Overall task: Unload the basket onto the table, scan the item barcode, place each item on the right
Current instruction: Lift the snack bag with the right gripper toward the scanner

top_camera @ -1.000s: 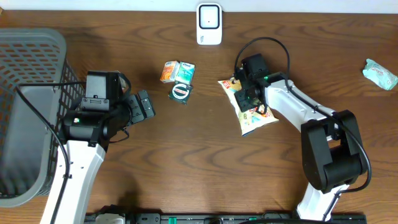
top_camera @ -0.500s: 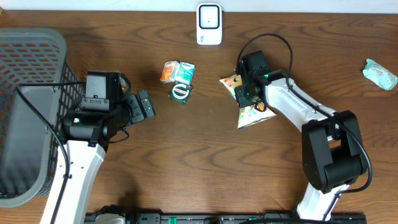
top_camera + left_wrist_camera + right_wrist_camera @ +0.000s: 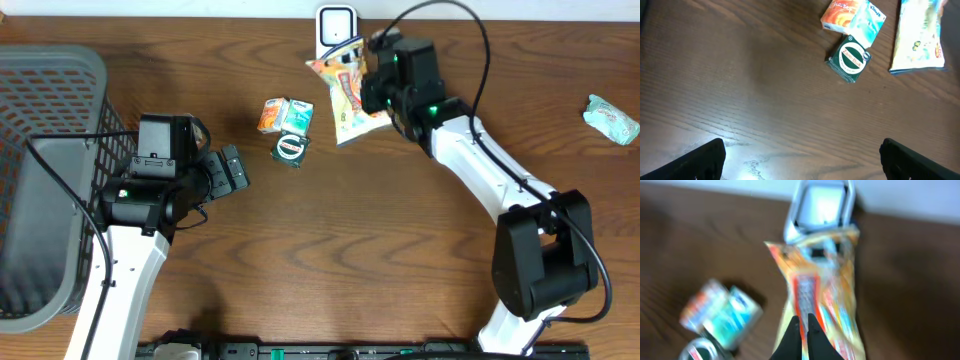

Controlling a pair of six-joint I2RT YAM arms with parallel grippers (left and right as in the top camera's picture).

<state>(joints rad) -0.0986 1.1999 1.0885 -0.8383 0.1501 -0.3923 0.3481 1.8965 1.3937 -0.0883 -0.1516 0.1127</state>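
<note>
The closed fingers of the robot's right gripper hover empty above the snack bag point(image 3: 352, 112), so the robot should open them, lower them around its red label point(image 3: 347, 80) and pinch there before it scans.
The item, a yellow-orange snack bag point(image 3: 345, 90), hangs lifted off the table with its top edge just in front of the white barcode scanner point(image 3: 336, 25) at the back edge. My right gripper point(image 3: 374, 92) is shut on the bag. In the blurred right wrist view its black fingertips point(image 3: 802, 319) are pinched together over the bag's point(image 3: 822, 290) printed face, with the scanner point(image 3: 820, 205) right beyond it. My left gripper point(image 3: 236, 170) hovers open above bare wood, its fingers point(image 3: 700, 160) wide apart and holding nothing. The bag point(image 3: 917, 37) shows at the upper right of the left wrist view.
An orange box point(image 3: 271, 114), a teal box point(image 3: 297, 115) and a green round-labelled packet point(image 3: 290, 148) lie together between the arms. A grey mesh basket point(image 3: 60, 60) fills the left side. A pale teal packet point(image 3: 611, 118) rests at the far right.
The right gripper closed on the snack bag, lifted it off the table and carried it back and left to the scanner. The left arm has not moved.
</note>
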